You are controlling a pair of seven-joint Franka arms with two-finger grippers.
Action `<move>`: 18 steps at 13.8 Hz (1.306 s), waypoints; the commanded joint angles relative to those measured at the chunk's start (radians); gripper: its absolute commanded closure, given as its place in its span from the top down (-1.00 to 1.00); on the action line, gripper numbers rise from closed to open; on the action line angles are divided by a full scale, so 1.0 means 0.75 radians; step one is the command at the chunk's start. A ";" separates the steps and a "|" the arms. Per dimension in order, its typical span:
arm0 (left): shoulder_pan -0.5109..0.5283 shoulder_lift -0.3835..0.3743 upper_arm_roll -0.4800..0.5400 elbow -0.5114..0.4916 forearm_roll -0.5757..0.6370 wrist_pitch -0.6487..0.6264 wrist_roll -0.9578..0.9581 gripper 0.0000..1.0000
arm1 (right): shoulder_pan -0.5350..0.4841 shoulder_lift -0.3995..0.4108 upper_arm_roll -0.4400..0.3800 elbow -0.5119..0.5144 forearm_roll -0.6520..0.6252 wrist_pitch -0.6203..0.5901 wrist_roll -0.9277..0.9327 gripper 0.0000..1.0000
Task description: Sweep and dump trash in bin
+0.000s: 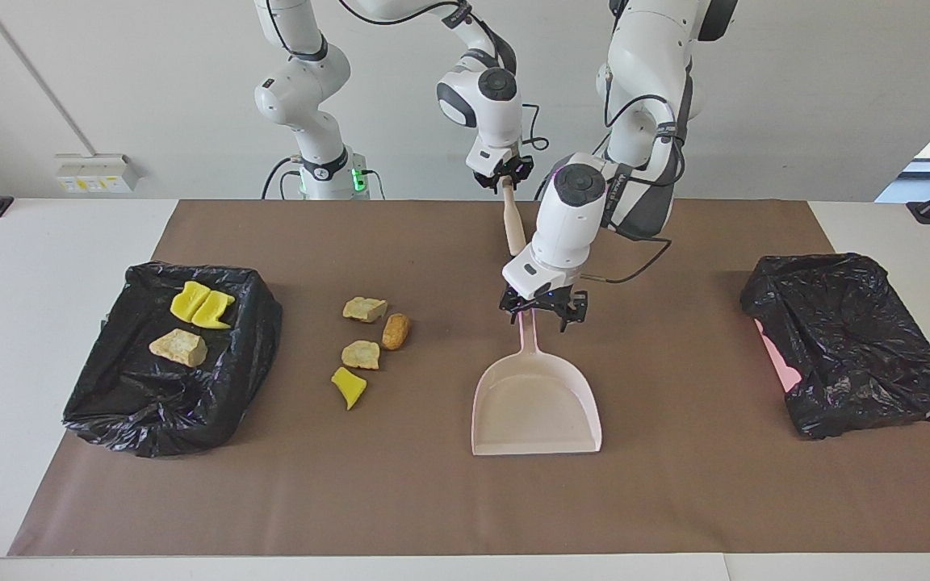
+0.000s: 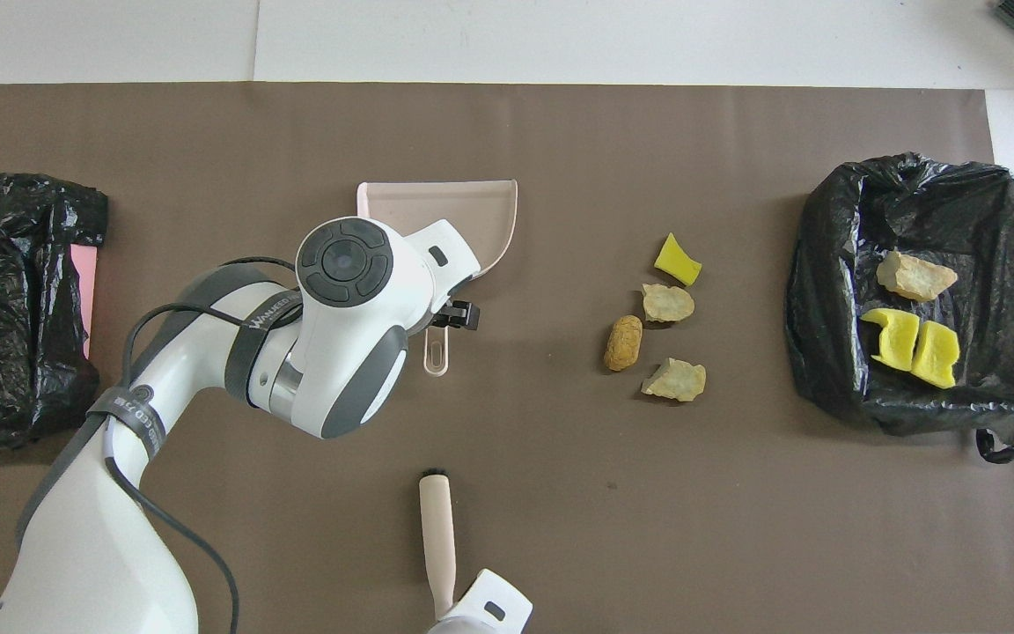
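Observation:
The pink dustpan's opening (image 1: 536,449) points past the loose trash, so the robot's left gripper should take hold of the dustpan's handle (image 1: 529,335) and turn the dustpan's opening to the trash before it sweeps.
The pink dustpan (image 1: 535,403) (image 2: 472,204) lies flat mid-mat, handle toward the robots. My left gripper (image 1: 542,316) is low over that handle, open, a finger on each side of it; one finger (image 2: 463,315) shows in the overhead view. My right gripper (image 1: 501,177) is shut on the top of the brush (image 1: 511,222) (image 2: 437,528), which slants down to the mat nearer the robots than the dustpan. Loose trash lies beside the dustpan toward the right arm's end: two tan scraps (image 1: 365,309) (image 1: 361,354), an orange-brown one (image 1: 396,331) and a yellow one (image 1: 349,387).
A black-bag-lined bin (image 1: 110,403) at the right arm's end holds two yellow scraps (image 1: 201,305) and a tan one (image 1: 179,347). A second bag-lined bin (image 1: 844,339), pink at one edge, sits at the left arm's end. A brown mat (image 1: 433,500) covers the table.

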 commanded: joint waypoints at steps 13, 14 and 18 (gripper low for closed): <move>-0.043 0.027 0.019 -0.047 0.006 0.122 -0.153 -0.19 | -0.375 -0.282 -0.014 0.030 -0.213 -0.508 -0.253 -1.00; -0.041 0.027 0.021 -0.041 0.006 0.118 -0.151 -0.43 | -0.430 -0.278 -0.012 0.032 -0.262 -0.511 -0.271 -1.00; -0.041 0.027 0.019 -0.029 0.216 0.130 -0.108 -0.99 | -0.708 -0.119 -0.010 0.166 -0.507 -0.500 -0.372 -1.00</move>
